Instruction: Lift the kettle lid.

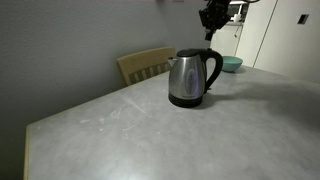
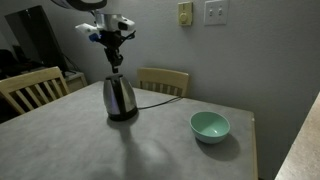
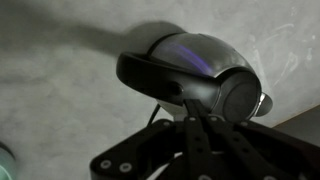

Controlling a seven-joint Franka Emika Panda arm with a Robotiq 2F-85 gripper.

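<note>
I should move back over the button [image 3: 175,88] and press down, because my gripper's closed fingers are over the kettle handle's end [image 3: 208,92] by the lid, past the button.
A steel electric kettle [image 1: 188,78] with a black handle stands upright on the grey table [image 1: 110,135]; it shows in both exterior views [image 2: 120,98]. In the wrist view the kettle [image 3: 195,55] lies under me, its dark round lid [image 3: 243,97] in place on top. My gripper [image 1: 210,30] hangs just above the kettle's top, apart from it, also in an exterior view [image 2: 115,62]. Its two fingers [image 3: 203,122] are pressed together with nothing between them.
A teal bowl [image 2: 210,125] sits on the table beside the kettle, also seen in an exterior view [image 1: 231,64]. Wooden chairs [image 2: 163,80] [image 2: 30,90] [image 1: 145,65] stand at the table's edges. A black cord [image 2: 155,97] runs from the kettle's base.
</note>
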